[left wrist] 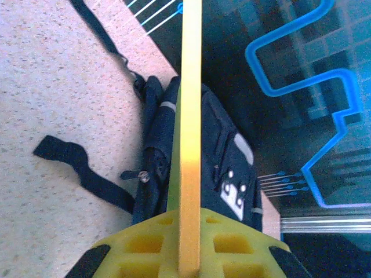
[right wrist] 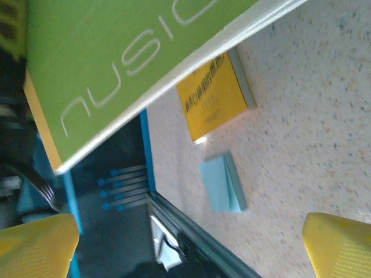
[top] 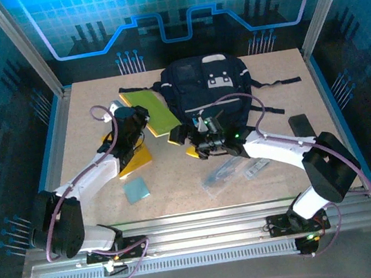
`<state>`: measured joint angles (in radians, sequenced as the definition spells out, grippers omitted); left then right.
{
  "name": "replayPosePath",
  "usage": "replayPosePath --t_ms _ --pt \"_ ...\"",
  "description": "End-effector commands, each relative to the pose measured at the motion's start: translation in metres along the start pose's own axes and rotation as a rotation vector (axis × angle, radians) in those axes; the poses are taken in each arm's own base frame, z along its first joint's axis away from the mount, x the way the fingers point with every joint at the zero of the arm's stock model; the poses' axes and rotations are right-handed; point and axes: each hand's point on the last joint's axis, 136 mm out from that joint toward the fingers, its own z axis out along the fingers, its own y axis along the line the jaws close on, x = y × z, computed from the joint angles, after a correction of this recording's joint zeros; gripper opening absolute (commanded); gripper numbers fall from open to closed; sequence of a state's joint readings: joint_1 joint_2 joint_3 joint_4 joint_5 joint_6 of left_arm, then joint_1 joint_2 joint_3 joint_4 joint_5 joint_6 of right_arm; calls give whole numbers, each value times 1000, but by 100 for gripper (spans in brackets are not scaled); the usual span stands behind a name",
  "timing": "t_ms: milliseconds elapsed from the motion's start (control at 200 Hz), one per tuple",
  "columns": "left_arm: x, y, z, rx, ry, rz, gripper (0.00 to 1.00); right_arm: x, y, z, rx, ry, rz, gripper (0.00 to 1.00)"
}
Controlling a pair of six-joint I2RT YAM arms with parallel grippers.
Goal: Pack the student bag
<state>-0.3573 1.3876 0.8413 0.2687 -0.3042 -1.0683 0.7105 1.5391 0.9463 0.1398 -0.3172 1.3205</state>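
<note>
With the student bag lying flat, my left gripper next hands the green book (top: 154, 113) to my right gripper before pulling up the bag's front panel (top: 225, 107).
The student bag (top: 208, 83), dark navy with a white-grey patch, lies at the back middle of the table. My left gripper (top: 134, 123) is shut on a green book (top: 150, 109), held tilted up just left of the bag. In the left wrist view the book (left wrist: 190, 139) stands edge-on between the yellow jaws of my left gripper (left wrist: 190, 263), with the bag (left wrist: 229, 168) behind it. My right gripper (top: 185, 144) sits at the bag's near edge, open, holding nothing. In the right wrist view its yellow fingertips (right wrist: 339, 246) stand far apart below the green book (right wrist: 127, 63).
A yellow book (top: 136, 162) lies under the left arm, also in the right wrist view as a yellow book (right wrist: 214, 98). A light-blue sticky pad (top: 135, 188) lies near the front left. Clear plastic packets (top: 232, 170) lie near the right forearm. A black object (top: 300, 124) sits at the right.
</note>
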Motion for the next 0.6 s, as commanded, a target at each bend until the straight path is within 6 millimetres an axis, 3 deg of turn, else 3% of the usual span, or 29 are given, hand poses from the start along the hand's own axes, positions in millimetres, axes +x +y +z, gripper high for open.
replayPosePath --t_ms 0,155,425,505,595 --pt "-18 -35 -8 109 -122 -101 0 -33 46 -11 -168 -178 100 100" --pt "-1 -33 -14 126 -120 -158 0 -53 55 -6 -269 -294 225 100" --pt "19 -34 -19 138 -94 -193 0 -65 71 15 -396 -296 293 96" --pt "20 -33 -19 141 -89 -197 0 -69 67 11 -385 -327 284 81" --pt "20 -31 -20 130 -86 -187 0 -75 57 2 -346 -379 284 52"
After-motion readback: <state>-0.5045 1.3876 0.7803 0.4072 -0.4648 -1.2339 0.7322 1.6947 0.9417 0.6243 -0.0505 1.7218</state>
